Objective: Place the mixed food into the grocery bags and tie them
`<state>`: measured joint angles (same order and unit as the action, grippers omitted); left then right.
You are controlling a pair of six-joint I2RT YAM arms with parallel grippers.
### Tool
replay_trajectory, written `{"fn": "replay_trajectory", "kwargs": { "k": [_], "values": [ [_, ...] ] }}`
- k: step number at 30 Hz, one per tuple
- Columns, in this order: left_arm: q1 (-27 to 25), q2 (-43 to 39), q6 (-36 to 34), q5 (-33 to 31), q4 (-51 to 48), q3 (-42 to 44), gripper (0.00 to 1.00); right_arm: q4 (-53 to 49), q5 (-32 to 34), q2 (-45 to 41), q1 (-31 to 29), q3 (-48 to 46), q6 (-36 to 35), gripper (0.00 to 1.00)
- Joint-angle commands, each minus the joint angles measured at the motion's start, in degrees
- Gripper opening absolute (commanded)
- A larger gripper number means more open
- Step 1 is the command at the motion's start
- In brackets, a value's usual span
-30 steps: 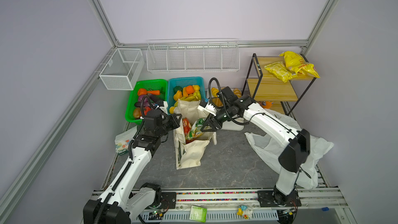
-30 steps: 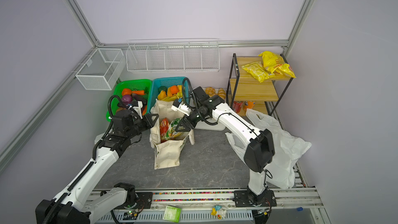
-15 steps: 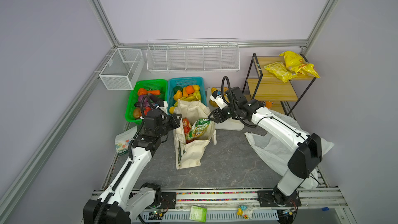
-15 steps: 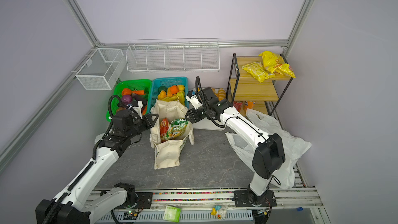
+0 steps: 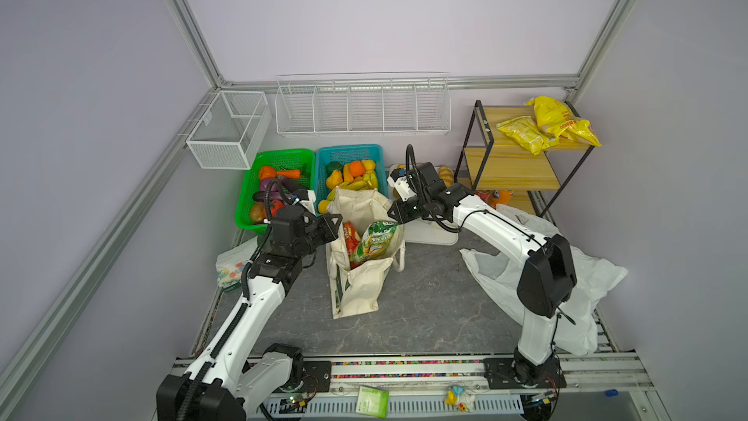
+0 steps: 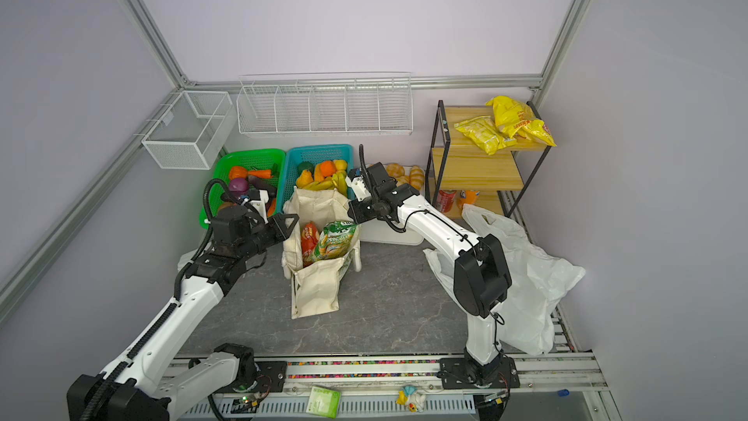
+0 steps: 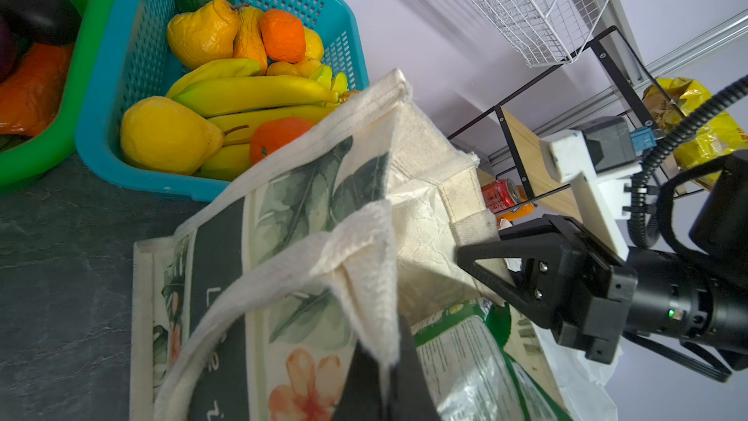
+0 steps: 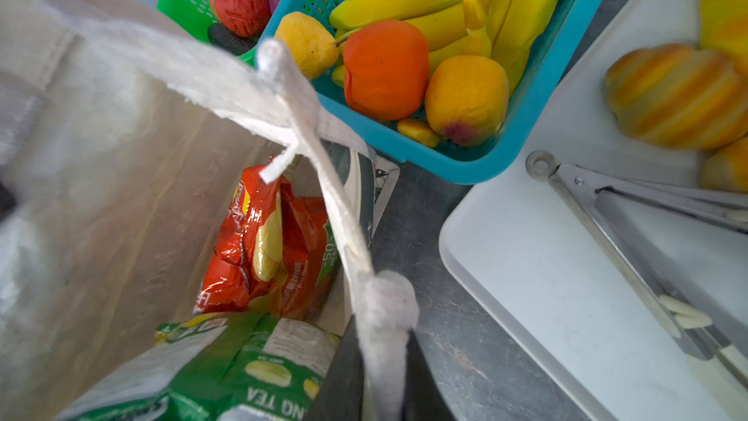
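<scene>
My left gripper needs to pull the tote's rim (image 5: 333, 248) away from my right gripper to settle the green-and-white packet (image 5: 376, 240), which slants high in the tote.
The cream canvas tote (image 5: 358, 291) (image 6: 315, 291) stands open mid-table. Inside it lie a red snack packet (image 5: 350, 236) (image 8: 259, 245) and a green-and-white snack packet (image 5: 376, 238) (image 6: 336, 238) (image 7: 465, 358). My left gripper (image 5: 338, 222) (image 7: 386, 374) is shut on the tote's left rim cloth. My right gripper (image 5: 394, 212) (image 6: 352, 208) (image 8: 384, 374) is shut on the right rim, by a handle. Orange and yellow toy fruits (image 5: 352, 174) (image 7: 194, 34) fill the teal basket (image 5: 348, 149) behind. The white plastic carrier bag (image 5: 587, 289) (image 6: 534, 277) lies crumpled at the right.
A green basket (image 5: 279, 153) of vegetables stands left of the teal one. A white tray (image 5: 429, 234) (image 8: 546, 277) holds croissants and tongs. The wooden shelf (image 5: 514, 168) carries yellow packets and cans. A small printed white bag (image 5: 230, 267) lies by the left arm.
The right gripper drew back from over the green-and-white packet, now lying in the tote, to the tote's right rim and shut on it. The left arm has not moved.
</scene>
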<state>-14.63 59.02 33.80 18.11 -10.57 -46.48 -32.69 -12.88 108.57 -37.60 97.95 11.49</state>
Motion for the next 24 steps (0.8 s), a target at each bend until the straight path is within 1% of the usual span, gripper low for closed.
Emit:
{"fn": "replay_trajectory", "kwargs": {
  "k": [1,2,4,7,9,10,11,13,14,15,16,17,18,19,20,21,23,24],
  "values": [
    [0.37,-1.76,-0.08,1.4,0.57,-1.82,0.0,-2.87,-0.47,-4.85,0.08,1.21,-1.93,0.07],
    [0.31,-2.17,-0.05,2.38,-0.14,-2.34,0.0,-3.04,-3.18,-6.38,0.09,0.98,-2.09,0.07],
    [0.34,-2.71,-0.54,5.48,-3.54,-3.75,0.0,-2.17,-12.18,-9.79,0.04,-0.53,-0.92,0.07],
    [0.63,-2.76,-2.5,8.32,-10.62,-6.17,0.0,4.27,-23.73,-14.45,0.05,-6.2,3.74,0.07],
    [1.78,-3.02,-3.34,9.21,-13.48,-6.87,0.0,6.88,-27.44,-15.78,-0.12,-8.39,6.04,0.07],
    [2.89,-3.26,-3.55,9.55,-14.14,-6.88,0.0,6.47,-27.16,-15.94,-0.34,-8.6,5.92,0.07],
    [4.08,-3.44,-3.73,9.66,-14.44,-6.79,0.0,4.86,-25.39,-15.89,-0.58,-8.27,4.95,0.07],
    [6.92,-3.01,-4.69,9.68,-15.81,-7.02,0.0,-1.21,-15.97,-15.5,-1.34,-6.11,1.68,0.07],
    [7.85,-2.59,-5.32,9.34,-16.69,-7.44,0.0,-3.24,-12.58,-15.32,-1.97,-5.13,0.19,0.07],
    [8.37,-1.93,-6.1,8.21,-17.75,-7.96,0.0,-4.35,-11.33,-15.16,-2.83,-4.33,-1.59,0.07],
    [8.37,-1.2,-6.82,6.32,-18.92,-8.52,0.0,-3.63,-14.34,-15.04,-3.84,-4.09,-2.67,0.07],
    [8.38,-0.56,-6.93,5.82,-19.3,-8.84,0.0,-2.04,-17.93,-15.06,-4.24,-4.42,-2.77,0.07],
    [8.39,0.2,-6.8,6.54,-19.22,-8.97,0.0,0.97,-23.05,-14.9,-4.64,-5.15,-1.88,0.07],
    [8.2,0.92,-6.44,8.05,-18.87,-9.13,0.0,2.98,-26.77,-14.59,-4.91,-5.61,-0.68,0.07],
    [7.77,1.4,-6.05,9.18,-18.41,-9.37,0.0,3.57,-28.64,-14.22,-5.0,-5.54,-0.48,0.07],
    [6.48,1.9,-6.22,10.03,-18.33,-9.99,0.0,2.99,-28.93,-14.03,-4.94,-5.21,-0.98,0.07],
    [1.77,2.72,-8.16,11.09,-19.36,-12.24,0.0,-0.36,-20.54,-14.04,-4.21,-4.18,-1.2,0.07],
    [-0.72,3.19,-8.63,13.16,-19.25,-13.18,0.0,-2.19,-14.16,-13.88,-3.11,-3.71,-0.21,0.08]
  ]
}}
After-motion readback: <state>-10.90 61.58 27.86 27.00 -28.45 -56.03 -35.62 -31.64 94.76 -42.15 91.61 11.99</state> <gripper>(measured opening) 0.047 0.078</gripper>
